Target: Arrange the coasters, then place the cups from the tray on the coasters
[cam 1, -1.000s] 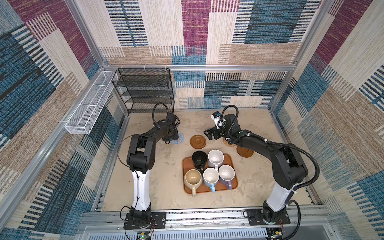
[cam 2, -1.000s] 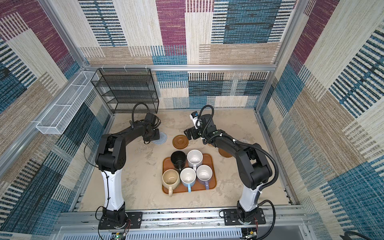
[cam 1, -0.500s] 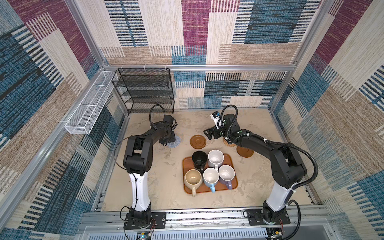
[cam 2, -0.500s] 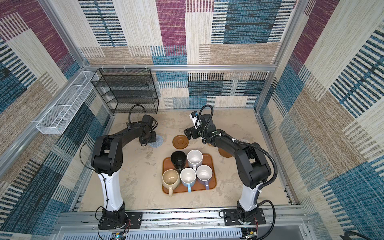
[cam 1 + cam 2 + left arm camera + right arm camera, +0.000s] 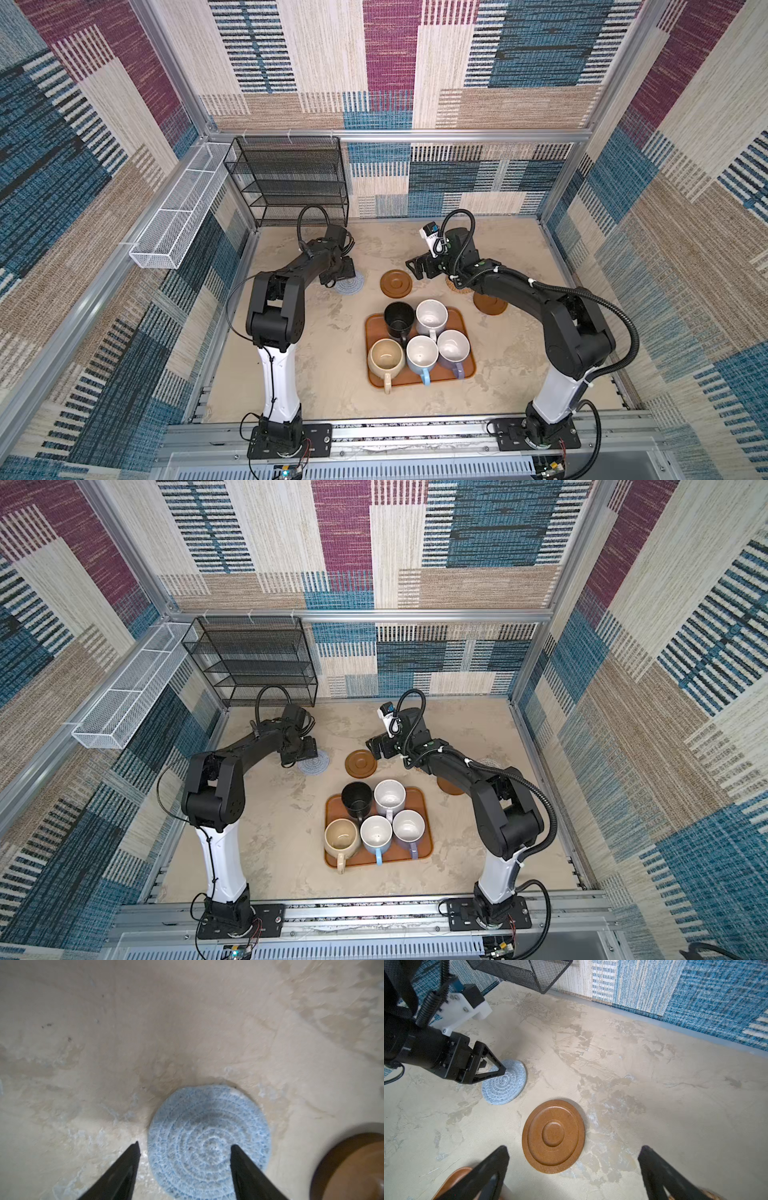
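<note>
If my left gripper closed right now, it wouldn't grip the brown wooden coaster (image 5: 396, 284), because its open fingers are over the blue-grey coaster and the brown one lies off to the side.
The blue-grey woven coaster (image 5: 351, 285) (image 5: 314, 764) (image 5: 207, 1138) (image 5: 506, 1082) lies flat on the table. My left gripper (image 5: 347, 270) (image 5: 185, 1144) hovers open over its edge, holding nothing. A brown wooden coaster (image 5: 396, 283) (image 5: 553, 1135) lies to its right, just ahead of my right gripper (image 5: 415, 268) (image 5: 575, 1148), which is wide open and empty. A second brown coaster (image 5: 490, 303) and a tan rattan coaster (image 5: 453, 284) sit partly under the right arm. The orange-brown tray (image 5: 465, 370) holds the black (image 5: 399, 318), white (image 5: 431, 316), beige (image 5: 385, 355), light blue (image 5: 422, 353) and lavender (image 5: 453, 351) cups.
A black wire shelf rack (image 5: 291, 178) stands at the back left corner. A white mesh basket (image 5: 178, 220) hangs on the left wall. Patterned fabric walls close in the table on three sides.
The left jaws have opened and the blue-grey coaster now lies free on the table. The left arm's elbow has swung outward to the left. The right arm has not moved.
</note>
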